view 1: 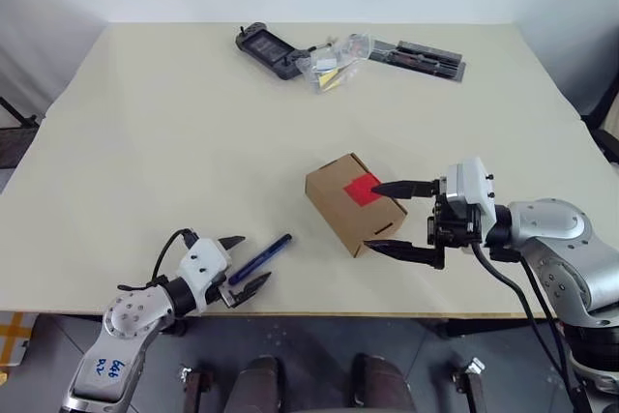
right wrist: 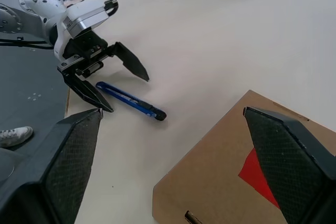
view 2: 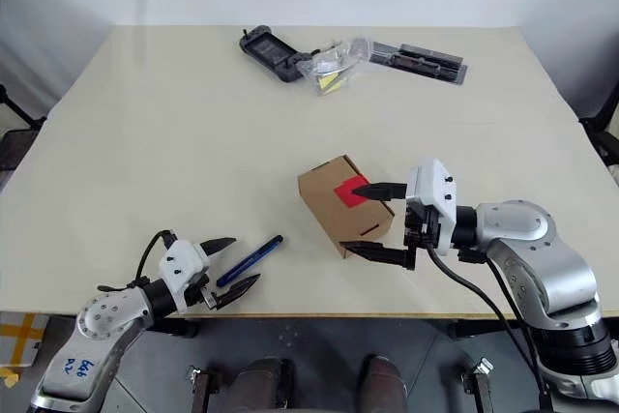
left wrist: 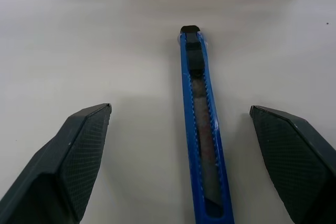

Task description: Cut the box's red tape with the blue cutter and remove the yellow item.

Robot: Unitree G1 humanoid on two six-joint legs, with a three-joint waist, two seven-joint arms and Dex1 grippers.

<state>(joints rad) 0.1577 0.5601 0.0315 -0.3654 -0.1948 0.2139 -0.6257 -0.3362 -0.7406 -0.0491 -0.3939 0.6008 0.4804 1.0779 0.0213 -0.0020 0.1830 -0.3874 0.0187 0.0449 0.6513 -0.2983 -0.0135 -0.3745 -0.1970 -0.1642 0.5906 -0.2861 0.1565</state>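
The blade point(left wrist: 205, 129) will come out of the cutter's opposite end when I push the black slider point(left wrist: 195, 59), because the slider is at the cutter's end on the box side.
The box point(view 1: 340, 208), brown cardboard, lies mid-table with the red tape point(view 1: 365, 188) on its top face. My right gripper point(view 1: 372, 217) is open at the box's right end, one finger over the tape's edge and one by the front lower corner. Whether they touch the box I cannot tell. The blue cutter point(view 1: 261, 258) lies flat near the front edge, its rear end towards the box. My left gripper point(view 1: 255, 258) is open, with the cutter's blade end between its fingers point(left wrist: 79, 156), untouched. A yellow item is visible in a clear plastic bag.
At the far side of the table point(view 1: 145, 142) lie a black device point(view 1: 266, 47), the clear plastic bag point(view 1: 329, 65) and a flat black tool strip point(view 1: 421, 57). The table's front edge runs just behind my left gripper.
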